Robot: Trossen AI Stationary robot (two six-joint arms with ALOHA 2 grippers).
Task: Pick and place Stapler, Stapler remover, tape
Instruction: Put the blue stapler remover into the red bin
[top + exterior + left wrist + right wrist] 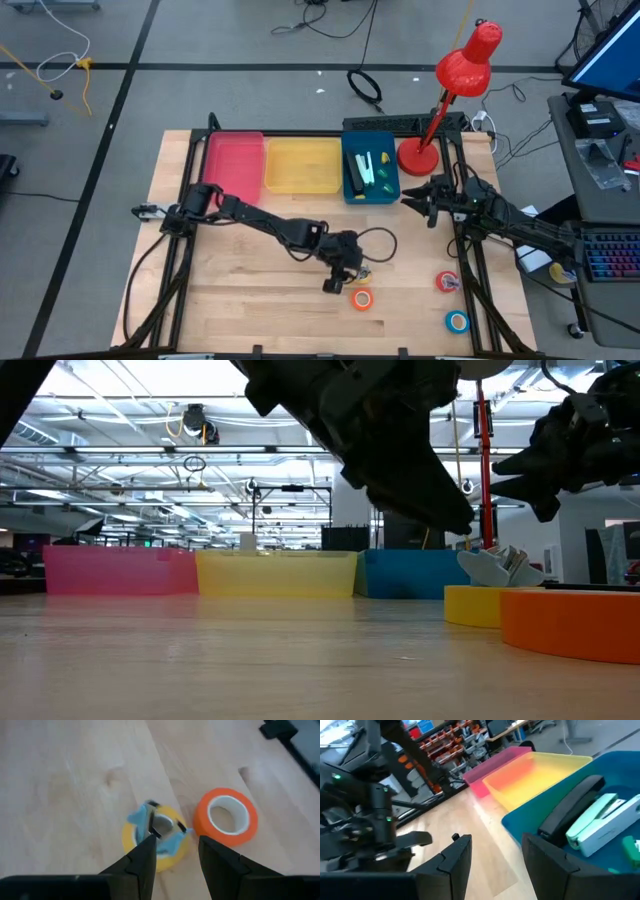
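The blue stapler remover lies across the yellow tape's hole (162, 823), so the robot's left gripper should grip the remover's nearer handle (172, 843) and lift the remover out of the way before it takes the tape.
A yellow tape roll (129, 836) lies flat on the table with a blue stapler remover (161, 824) resting on top of it. An orange tape roll (226, 817) lies right beside it. My left gripper (175, 842) hovers open just above the remover, slanting down; in the low view its tip (462, 520) stands clear of the remover (498, 567). Red tape (447, 282) and blue tape (457, 321) lie toward the near right. A black stapler (572, 805) and a mint stapler (600, 822) lie in the blue bin (370, 193). My right gripper (495, 845) waits open beside that bin.
A pink bin (234, 162) and a yellow bin (302, 165) stand left of the blue one along the far edge. A red desk lamp (465, 60) stands with its base (418, 157) at the far right. Bare wood lies at the near left.
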